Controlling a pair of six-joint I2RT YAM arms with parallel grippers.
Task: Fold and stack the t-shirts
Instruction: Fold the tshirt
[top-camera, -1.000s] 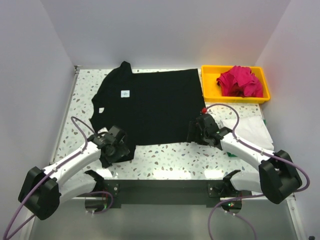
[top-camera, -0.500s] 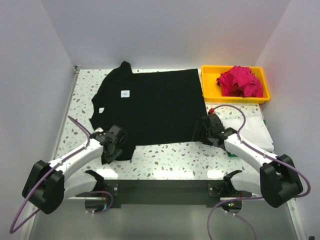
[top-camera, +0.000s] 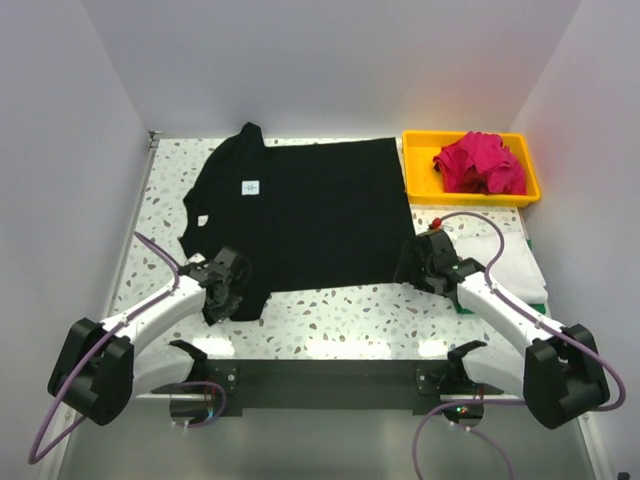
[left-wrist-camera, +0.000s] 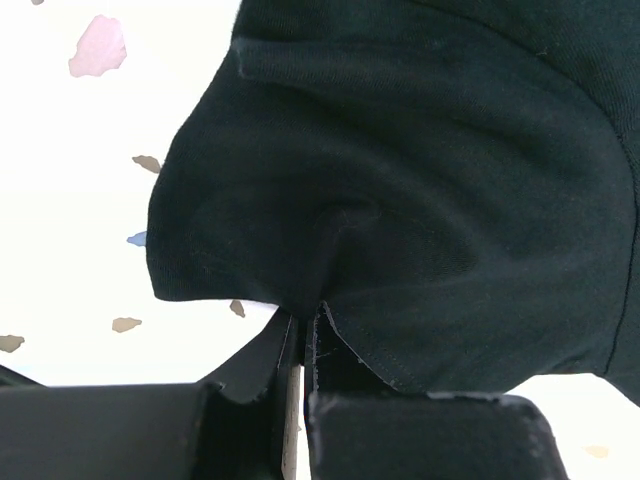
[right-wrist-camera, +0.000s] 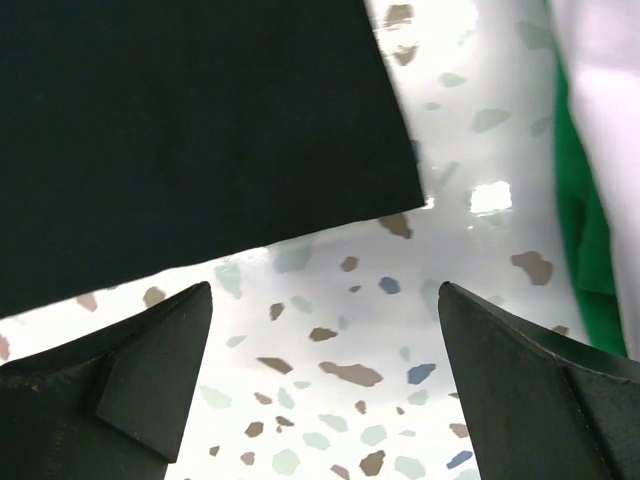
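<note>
Only my left gripper is holding the black t-shirt at its sleeve (top-camera: 251, 307). Next, my right gripper pinches the t-shirt's free near corner (right-wrist-camera: 406, 192) before both grippers move the t-shirt's near edge.
A large black t-shirt (top-camera: 300, 215) with a small white label (top-camera: 251, 186) lies spread flat on the speckled table. My left gripper (top-camera: 225, 290) sits at its near left corner; in the left wrist view the left gripper (left-wrist-camera: 303, 325) is shut on a pinched fold of the black t-shirt (left-wrist-camera: 400, 170). My right gripper (top-camera: 415, 262) hovers open just off the shirt's near right corner. In the right wrist view the right gripper (right-wrist-camera: 325, 290) has only bare table between its fingers, with the black t-shirt (right-wrist-camera: 180, 130) just beyond. A magenta t-shirt (top-camera: 480, 163) is bunched in the tray.
The yellow tray (top-camera: 415, 165) stands at the back right. A white t-shirt (top-camera: 505, 255) lies on a green t-shirt (top-camera: 462, 308) at the right, beside my right arm; the green t-shirt (right-wrist-camera: 585, 240) shows at the right wrist view's edge. White walls enclose the table.
My left gripper went from open to shut on the black shirt's near left edge. My right gripper shifted slightly right, off the shirt's corner, and stayed open.
</note>
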